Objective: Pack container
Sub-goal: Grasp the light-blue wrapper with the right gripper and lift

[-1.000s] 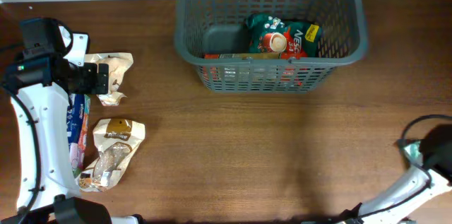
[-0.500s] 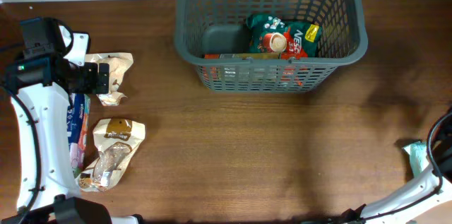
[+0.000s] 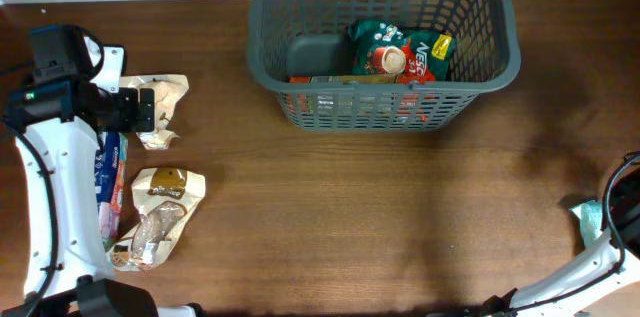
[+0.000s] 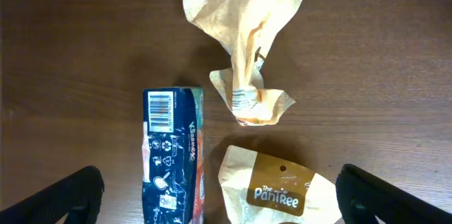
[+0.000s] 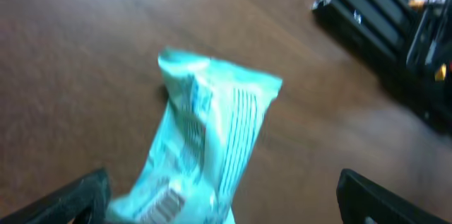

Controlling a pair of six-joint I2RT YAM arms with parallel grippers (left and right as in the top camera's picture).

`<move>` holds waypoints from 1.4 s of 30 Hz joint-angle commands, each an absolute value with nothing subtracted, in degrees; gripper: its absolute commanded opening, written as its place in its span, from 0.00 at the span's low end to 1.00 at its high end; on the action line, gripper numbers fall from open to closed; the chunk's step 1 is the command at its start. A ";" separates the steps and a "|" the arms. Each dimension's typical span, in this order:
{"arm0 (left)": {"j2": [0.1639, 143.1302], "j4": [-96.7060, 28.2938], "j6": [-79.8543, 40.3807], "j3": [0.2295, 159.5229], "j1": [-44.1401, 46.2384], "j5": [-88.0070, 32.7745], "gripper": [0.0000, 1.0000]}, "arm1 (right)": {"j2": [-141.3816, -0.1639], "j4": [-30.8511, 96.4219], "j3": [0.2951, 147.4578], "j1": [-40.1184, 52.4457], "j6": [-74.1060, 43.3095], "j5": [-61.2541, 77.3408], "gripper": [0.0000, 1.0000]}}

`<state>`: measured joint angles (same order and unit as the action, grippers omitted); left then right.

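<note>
I should go on moving down toward the packet [image 3: 588,221] before both fingers close on it, because my right gripper's open fingers are on either side of the teal packet's narrow width [image 5: 201,136].
The dark grey basket [image 3: 380,85] stands at the table's far middle and holds a green packet [image 3: 400,45] and red packets. My left gripper [image 3: 140,110] hovers open over the left-hand packets. In the left wrist view its open fingers [image 4: 222,199] frame a crumpled beige packet [image 4: 247,54], a blue packet [image 4: 173,153] and a PanTree packet [image 4: 279,192]. My right gripper [image 5: 226,203] is open above a teal packet [image 5: 212,132], which lies on the table at the right edge [image 3: 588,219]. The right wrist view is blurred.
Only a little of the right arm [image 3: 625,207] shows at the overhead view's right edge. A packet of brown snacks [image 3: 150,237] lies near the front left. Black equipment [image 5: 395,33] stands beyond the table on the right.
The right arm has drawn back toward the right edge, uncovering the teal packet on the table. The left arm and the left-hand packets have not moved.
</note>
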<state>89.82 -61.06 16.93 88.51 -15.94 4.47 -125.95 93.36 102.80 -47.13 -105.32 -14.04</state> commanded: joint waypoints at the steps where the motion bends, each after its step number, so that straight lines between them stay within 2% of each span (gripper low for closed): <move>1: 90.04 -61.12 16.29 88.86 -16.29 3.64 0.99 | -126.15 92.29 100.01 -46.89 -107.07 -18.94 0.99; 21: 90.41 -61.12 16.29 88.86 -16.29 2.09 0.99 | -126.15 77.14 84.36 -46.89 -103.94 -20.43 1.00; 23: 90.41 -61.12 16.29 88.86 -16.29 2.09 0.99 | -126.15 75.66 82.98 -46.89 -103.46 -20.43 0.97; 28: 90.41 -61.12 16.29 88.86 -16.29 2.09 0.99 | -126.15 70.59 79.26 -46.89 -100.42 -20.18 0.74; 33: 90.41 -61.12 16.32 88.86 -16.29 2.09 0.99 | -126.15 67.59 76.88 -46.89 -99.85 -20.16 0.73; 34: 90.41 -61.12 16.32 88.86 -16.29 2.09 0.99 | -126.15 66.54 76.40 -46.89 -99.11 -20.16 0.70; 36: 90.41 -61.12 16.32 88.86 -16.29 2.09 0.99 | -126.15 64.64 75.59 -46.89 -97.60 -20.18 0.47; 38: 90.41 -61.12 16.32 88.86 -16.29 2.09 0.99 | -126.15 62.61 74.87 -46.89 -95.18 -20.16 0.08; 39: 90.41 -61.12 16.32 88.86 -16.29 2.09 0.99 | -126.17 61.76 74.59 -46.89 -94.19 -20.08 0.03; 42: 90.41 -61.10 16.32 88.86 -16.29 2.09 0.99 | -126.15 60.25 73.80 -46.87 -93.34 -19.38 0.04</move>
<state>89.84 -61.06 16.91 88.51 -15.94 3.16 -120.84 63.37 77.71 -46.44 -96.73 -26.30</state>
